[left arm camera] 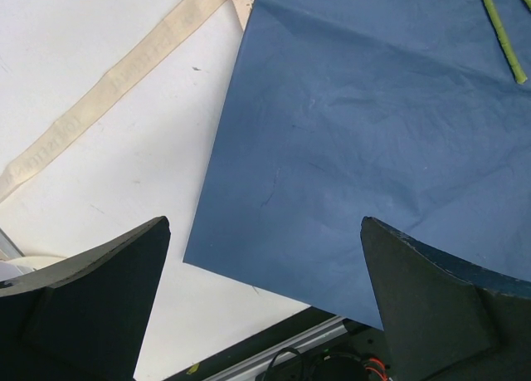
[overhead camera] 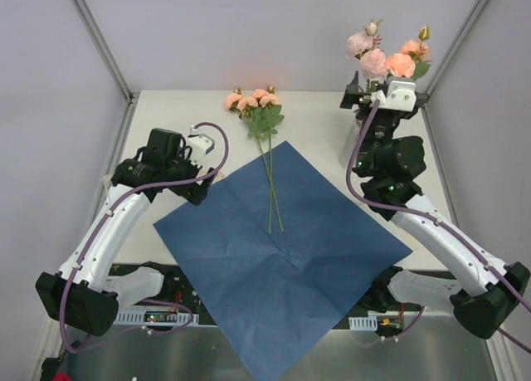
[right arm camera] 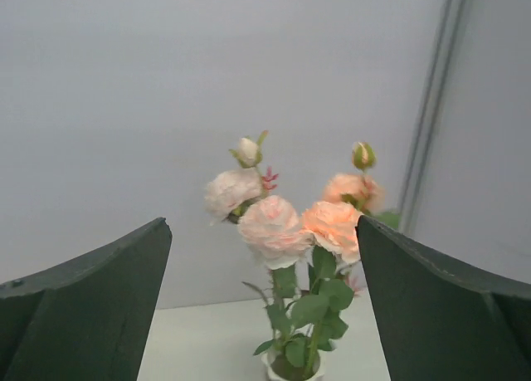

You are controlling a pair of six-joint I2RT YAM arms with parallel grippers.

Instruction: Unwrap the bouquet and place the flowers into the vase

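Note:
The two loose flowers' stems lie apart [overhead camera: 264, 140] under their leaves, so the robot's right gripper should keep going toward one stem [overhead camera: 262, 154] until its fingers close around that stem.
The bouquet is undone: its blue paper [overhead camera: 282, 248] lies flat and open mid-table. Two loose flowers [overhead camera: 255, 104] lie with peach blooms at the back and thin stems [overhead camera: 270, 186] running onto the paper. Several more flowers [overhead camera: 386, 59] stand in the vase at the back right. The top view hides the vase behind my right arm, and only its pale rim [right arm camera: 269, 367] shows in the right wrist view. My right gripper [overhead camera: 358, 99] hangs open just in front of these blooms [right arm camera: 274, 227], touching nothing. My left gripper [overhead camera: 197, 186] hovers open over the paper's left corner [left arm camera: 195, 256].
The cream ribbon [left arm camera: 124, 74] lies loose on the white table left of the paper. Two green stem ends [left arm camera: 502, 36] rest on the paper. White walls with metal posts [overhead camera: 104, 45] close in the table. The paper's near corner overhangs the front rail [overhead camera: 274, 356].

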